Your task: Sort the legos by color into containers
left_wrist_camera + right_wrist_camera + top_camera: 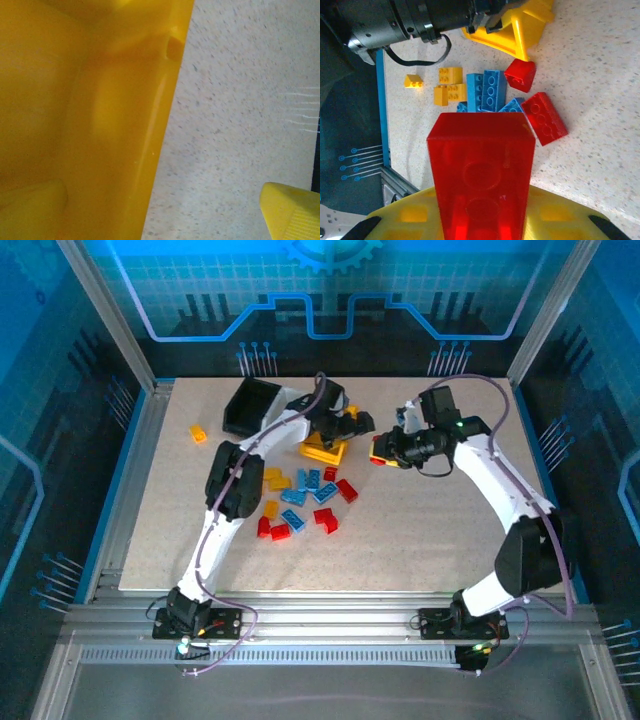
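Observation:
I should move my left gripper back toward the lone yellow-orange brick (198, 433), because my left gripper is blocking the yellow bin (322, 453) where the red brick in my right gripper must go.
My right gripper (384, 453) is shut on a red brick (482, 175), which stands up between its yellow fingers (415, 215) above the table. Loose legos lie below it: blue ones (487, 90), red ones (544, 117) and yellow ones (449, 75). In the top view this pile (305, 490) sits mid-table. The yellow bin (323, 448) lies just behind the pile, and the black bin (250, 405) is further back left. The white bin is hidden by the left arm. My left gripper (160, 210) is open astride the yellow bin's wall (125, 125), with one fingertip (290, 212) over the table.
A lone yellow-orange brick (198, 434) lies apart at the back left. Several red bricks (280, 530) mark the pile's near edge. The left arm (410, 22) crosses over the yellow bin (520, 25). Bare tabletop (420, 540) lies in front of the right arm.

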`<move>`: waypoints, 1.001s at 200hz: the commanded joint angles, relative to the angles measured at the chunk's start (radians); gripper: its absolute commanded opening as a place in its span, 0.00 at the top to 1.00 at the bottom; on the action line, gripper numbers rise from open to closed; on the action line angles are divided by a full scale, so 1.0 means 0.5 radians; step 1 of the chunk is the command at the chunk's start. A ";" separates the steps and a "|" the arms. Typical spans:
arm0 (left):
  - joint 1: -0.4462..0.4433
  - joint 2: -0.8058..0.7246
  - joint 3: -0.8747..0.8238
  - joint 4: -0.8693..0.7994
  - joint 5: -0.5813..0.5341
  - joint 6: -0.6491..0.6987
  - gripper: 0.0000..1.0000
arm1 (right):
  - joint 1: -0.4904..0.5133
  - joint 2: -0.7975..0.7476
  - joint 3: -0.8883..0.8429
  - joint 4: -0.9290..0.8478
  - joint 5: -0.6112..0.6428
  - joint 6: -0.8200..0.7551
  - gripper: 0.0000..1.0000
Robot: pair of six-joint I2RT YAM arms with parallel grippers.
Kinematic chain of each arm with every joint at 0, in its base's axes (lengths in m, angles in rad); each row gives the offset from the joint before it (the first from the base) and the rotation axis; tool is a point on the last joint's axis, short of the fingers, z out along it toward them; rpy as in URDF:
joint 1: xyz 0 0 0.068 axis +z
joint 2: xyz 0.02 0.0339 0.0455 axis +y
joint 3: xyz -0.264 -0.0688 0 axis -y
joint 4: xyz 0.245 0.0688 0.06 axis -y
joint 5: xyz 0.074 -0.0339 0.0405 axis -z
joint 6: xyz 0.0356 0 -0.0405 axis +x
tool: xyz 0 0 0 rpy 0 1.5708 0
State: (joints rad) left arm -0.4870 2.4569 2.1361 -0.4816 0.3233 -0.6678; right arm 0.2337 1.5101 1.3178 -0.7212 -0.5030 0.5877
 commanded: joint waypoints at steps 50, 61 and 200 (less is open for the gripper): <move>-0.305 0.295 0.363 0.118 0.104 -0.417 0.01 | -0.234 -0.493 -0.283 -0.025 0.084 0.058 0.69; -0.322 0.282 0.366 0.110 0.110 -0.417 0.01 | -0.265 -0.546 -0.306 -0.027 0.088 0.067 0.69; -0.030 -0.575 -0.215 0.051 0.032 -0.126 0.01 | -0.254 -0.294 0.340 0.002 0.170 0.162 0.69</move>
State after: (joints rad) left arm -0.5304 2.2978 2.1384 -0.4698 0.3447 -0.7582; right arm 0.1024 1.3163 1.4059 -0.7269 -0.4263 0.6518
